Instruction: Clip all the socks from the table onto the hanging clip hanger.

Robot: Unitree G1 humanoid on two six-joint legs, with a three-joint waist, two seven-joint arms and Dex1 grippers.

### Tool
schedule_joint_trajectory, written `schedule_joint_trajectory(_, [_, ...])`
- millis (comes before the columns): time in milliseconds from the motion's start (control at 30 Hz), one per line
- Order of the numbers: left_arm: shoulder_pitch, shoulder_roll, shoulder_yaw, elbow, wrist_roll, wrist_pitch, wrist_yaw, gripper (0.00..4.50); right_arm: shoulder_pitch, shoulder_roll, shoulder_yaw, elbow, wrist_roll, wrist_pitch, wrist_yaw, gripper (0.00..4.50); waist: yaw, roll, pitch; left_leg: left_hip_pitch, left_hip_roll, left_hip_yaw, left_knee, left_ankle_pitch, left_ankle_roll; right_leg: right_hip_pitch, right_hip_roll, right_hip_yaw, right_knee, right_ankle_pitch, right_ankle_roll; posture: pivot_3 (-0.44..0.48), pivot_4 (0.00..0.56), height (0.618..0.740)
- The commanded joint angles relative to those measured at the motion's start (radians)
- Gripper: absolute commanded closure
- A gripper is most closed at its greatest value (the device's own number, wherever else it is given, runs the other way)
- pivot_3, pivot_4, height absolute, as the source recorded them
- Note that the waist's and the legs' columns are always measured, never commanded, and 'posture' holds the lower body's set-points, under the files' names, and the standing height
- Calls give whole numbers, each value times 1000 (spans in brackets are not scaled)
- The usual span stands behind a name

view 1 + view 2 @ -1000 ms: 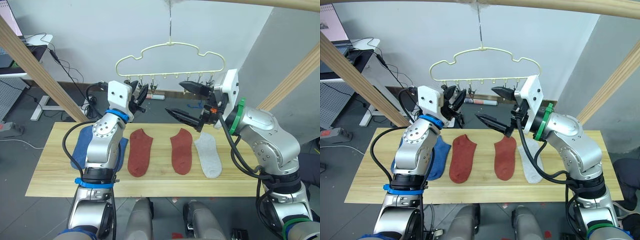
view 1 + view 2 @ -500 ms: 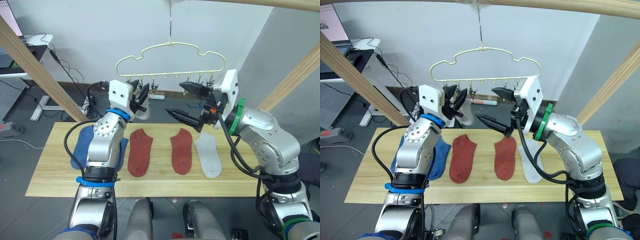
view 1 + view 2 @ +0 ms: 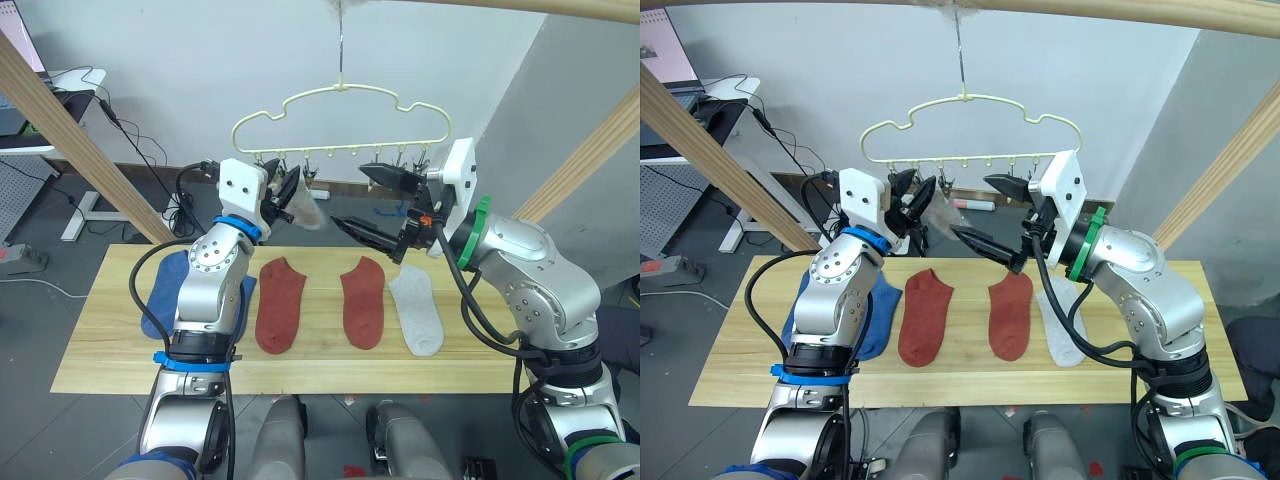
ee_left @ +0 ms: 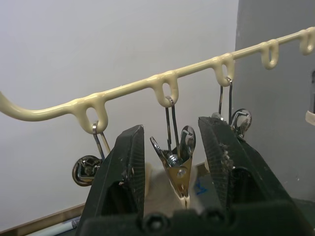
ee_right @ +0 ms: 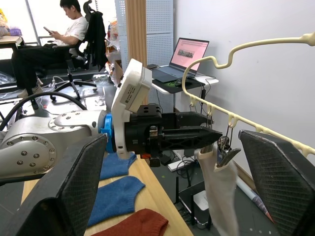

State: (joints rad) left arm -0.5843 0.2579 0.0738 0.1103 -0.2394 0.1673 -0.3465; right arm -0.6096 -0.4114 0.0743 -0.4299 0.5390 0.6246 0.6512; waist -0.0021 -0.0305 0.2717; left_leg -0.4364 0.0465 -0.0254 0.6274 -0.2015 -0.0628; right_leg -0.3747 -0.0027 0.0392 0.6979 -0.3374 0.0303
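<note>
The light grey sock (image 3: 416, 312) is lying flat and has a thin, soft cuff (image 3: 410, 274). It will bunch up between my right gripper's fingers when I carry it.
The pale-yellow clip hanger (image 3: 341, 88) hangs from a wooden beam above the table (image 3: 100, 350). A light grey sock (image 3: 308, 212) dangles from one of its grey clips (image 4: 178, 160). My left gripper (image 3: 288, 188) is raised to that clip and open, one finger on each side of it. To the right, my right gripper (image 3: 348, 197) is held wide open just under the clip row, holding nothing. On the table lie two blue socks (image 3: 163, 292), partly behind my left arm, two rust-red socks (image 3: 280, 305) (image 3: 362, 300) and a light grey sock (image 3: 415, 312).
Slanted wooden frame poles stand at the left (image 3: 80, 150) and right (image 3: 590, 160) behind the table. A person (image 5: 54, 39) sits in a chair off to my left, near a desk with a laptop (image 5: 189, 51). Cables lie on the floor behind.
The light grey sock has come out from beside my left gripper and now hangs from its clip, swung toward the right. My right arm has stayed still.
</note>
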Motion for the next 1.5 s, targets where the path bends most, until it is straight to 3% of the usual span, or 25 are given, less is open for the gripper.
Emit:
schedule_joint_trajectory(33, [-19,-5,0,-18,5,-19,-4,2578,-12,0,-16,-51,22,-8,-1,0,0,0,0,0,0,0,0,0,0,0,0,0,0,0,0,28,254,740])
schedule_joint_trajectory(667, [-21,-15,-1,-15,6,-20,-14,2578,-5,-1,-17,-51,16,-11,-6,0,0,0,0,0,0,0,0,0,0,0,0,0,0,0,0,25,252,740])
schedule_joint_trajectory(833, [-25,-26,3,-20,-6,-12,-16,3923,-5,-2,-18,-52,18,-7,-7,0,0,0,0,0,0,0,0,0,0,0,0,0,0,0,0,22,251,740])
schedule_joint_trajectory(933, [-30,-32,9,-18,-9,-6,-9,4372,-3,-2,-18,-55,18,-5,-9,0,0,0,0,0,0,0,0,0,0,0,0,0,0,0,0,22,251,740])
schedule_joint_trajectory(1200, [-40,-16,20,-30,-26,45,-17,4402,56,-39,12,-26,-46,28,-39,0,0,0,0,0,0,0,0,0,0,0,0,0,0,0,0,22,251,740])
schedule_joint_trajectory(1500, [-64,108,46,-145,-161,374,-105,4402,180,-156,163,305,-314,36,-83,0,-4,0,0,1,0,0,1,2,-2,1,0,0,1,0,0,30,255,740])
